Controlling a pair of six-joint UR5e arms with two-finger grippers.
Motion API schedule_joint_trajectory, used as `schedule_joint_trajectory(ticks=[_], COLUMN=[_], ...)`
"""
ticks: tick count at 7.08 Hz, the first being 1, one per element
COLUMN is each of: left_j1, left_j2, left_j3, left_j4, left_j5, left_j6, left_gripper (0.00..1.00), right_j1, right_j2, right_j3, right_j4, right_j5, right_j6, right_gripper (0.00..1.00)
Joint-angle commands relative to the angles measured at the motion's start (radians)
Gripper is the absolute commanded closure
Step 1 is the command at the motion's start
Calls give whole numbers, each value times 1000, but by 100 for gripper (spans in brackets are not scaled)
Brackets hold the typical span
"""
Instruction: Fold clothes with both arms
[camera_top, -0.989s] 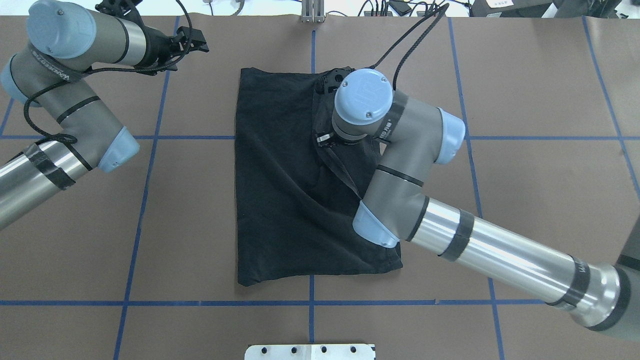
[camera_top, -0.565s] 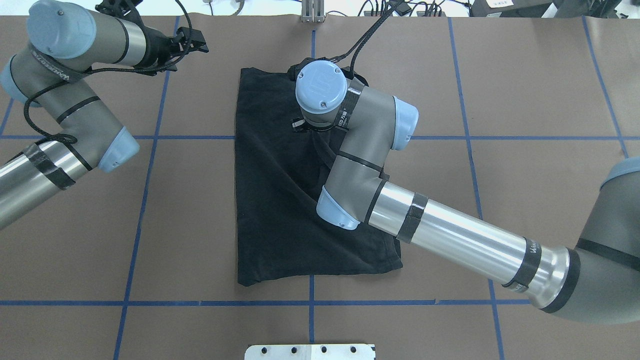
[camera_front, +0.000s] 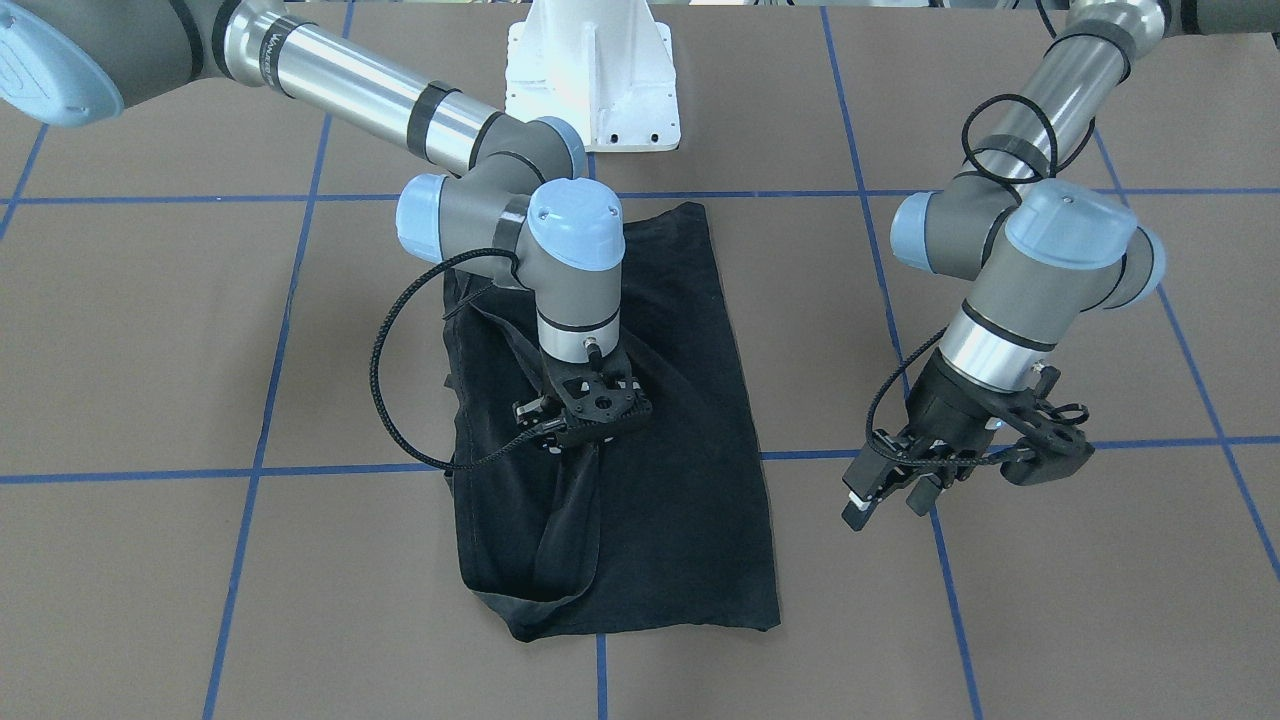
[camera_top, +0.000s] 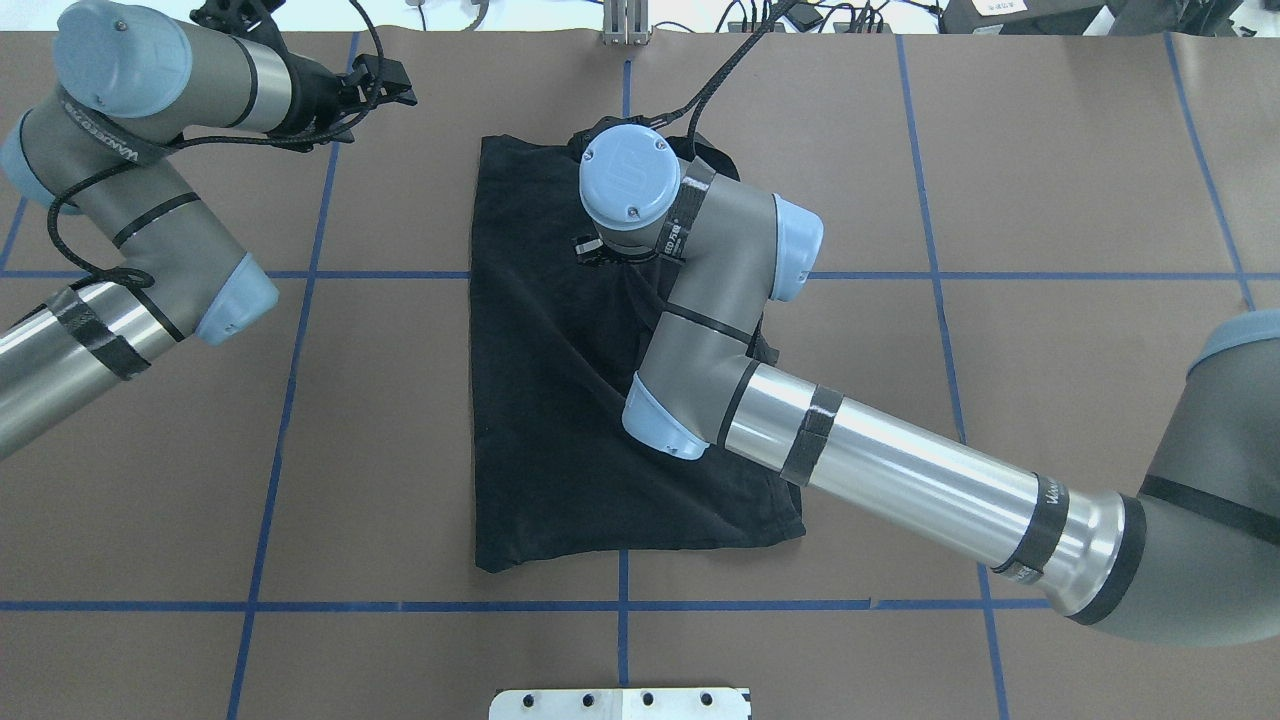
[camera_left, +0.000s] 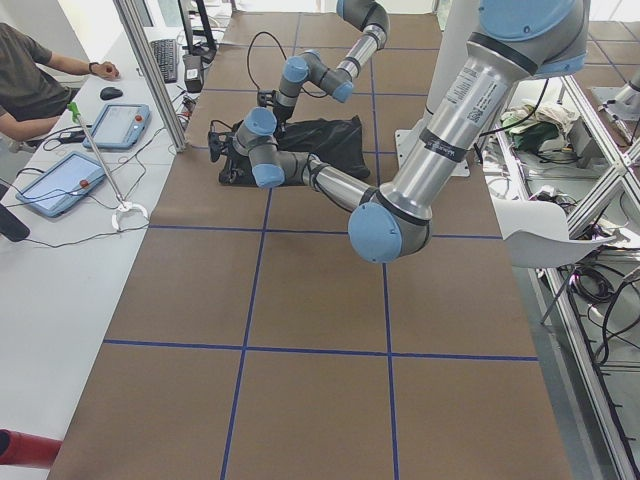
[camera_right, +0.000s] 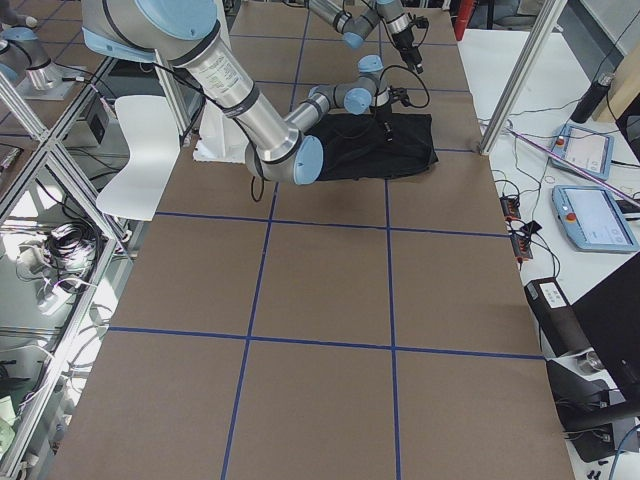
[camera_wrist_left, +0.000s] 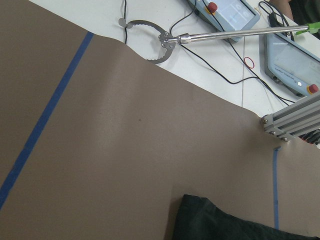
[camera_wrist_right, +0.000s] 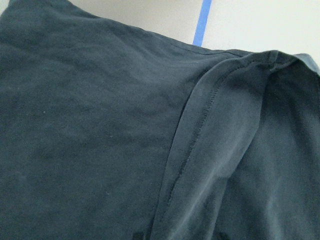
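The black T-shirt is lying plain side up, so its hidden bottom side should show a white logo when I fold the hem over.
The black T-shirt lies lengthwise in the middle of the brown table, plain side up; no graphic or logo shows. It also shows in the front view. My right gripper is part open around a fold of the shirt's side and holds it lifted over the shirt's middle, the cloth hanging down in a strip. In the overhead view the wrist hides this gripper. The right wrist view shows a stitched hem up close. My left gripper is open and empty, apart from the shirt, and also shows in the overhead view.
The white pedestal base stands at the robot's side of the table. Blue tape lines grid the brown table. An aluminium post and tablets with cables sit at the far edge. A person sits beyond it.
My right arm has swung toward the robot's left, carrying the gripped shirt edge across over the shirt's middle. The left arm has not moved.
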Motion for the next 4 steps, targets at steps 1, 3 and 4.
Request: schedule_joint_trajectory(ticks=[1, 3, 4], left_j1=[0, 0, 0], left_j2=[-1, -1, -1], left_j3=[2, 0, 0], left_j4=[0, 0, 0], left_j5=[1, 1, 0], left_j6=[0, 0, -2], left_gripper=[1, 1, 1], right_j1=[-13, -22, -20], right_j2=[4, 4, 3], right_j3=[-4, -18, -18], right_j4=[0, 0, 0], right_j5=[-1, -4, -4], right_j6=[3, 4, 4], right_gripper=[43, 60, 100])
